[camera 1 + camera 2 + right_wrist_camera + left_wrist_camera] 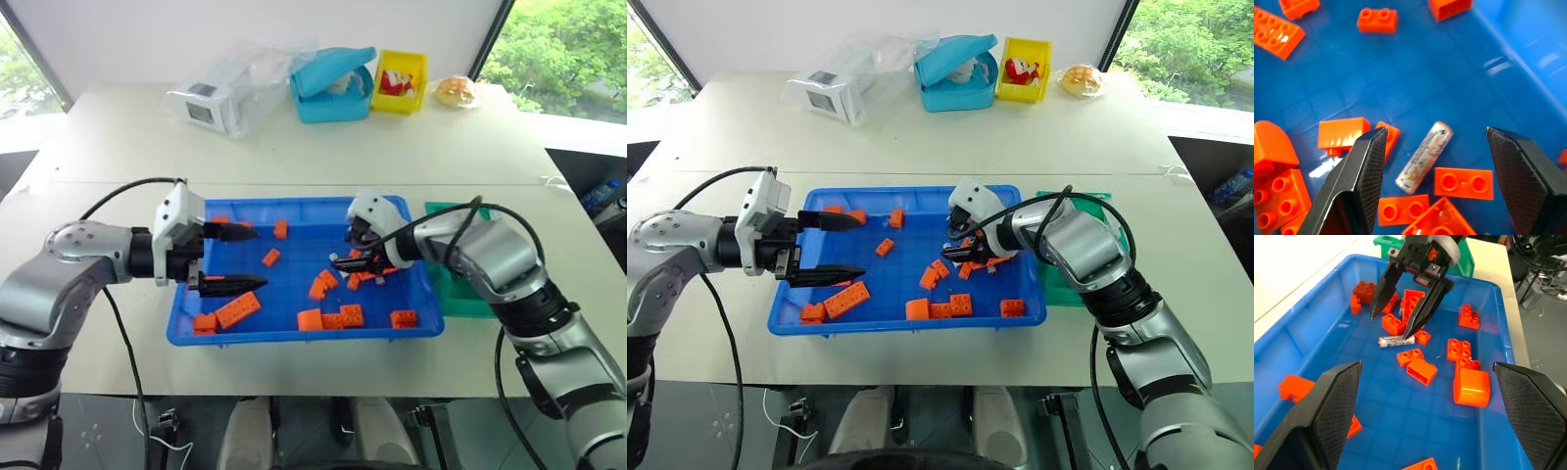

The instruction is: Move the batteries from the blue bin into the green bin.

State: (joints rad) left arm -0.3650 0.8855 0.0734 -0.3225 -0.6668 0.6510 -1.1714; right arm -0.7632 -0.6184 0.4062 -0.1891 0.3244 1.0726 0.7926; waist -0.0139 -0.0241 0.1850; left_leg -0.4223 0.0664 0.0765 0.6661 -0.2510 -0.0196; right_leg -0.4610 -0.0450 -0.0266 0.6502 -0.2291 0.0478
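Next, I turn my right gripper in line with the battery [1425,157] before closing it, as the battery lies at a slant within its fingers beside an orange brick [1463,183].
The blue bin [294,339] sits on the table in front of me, strewn with orange bricks. One battery [1425,155] lies flat on its floor among bricks, right of the middle, also seen as a silver-white cylinder [1393,340] in the left wrist view. My right gripper [1435,131] is open and points down at it, one finger on each side, a little above it and not touching. My left gripper [262,258] hangs open and empty over the bin's left part, pointing right. The green bin [460,297] stands against the blue bin's right side, partly hidden by my right arm.
Orange bricks [238,309] lie scattered in the tray, several close around the battery. At the table's far side stand a light-blue lidded box [333,83], a yellow bin [400,80], a clear bag with a white box [220,98] and a bun [455,91].
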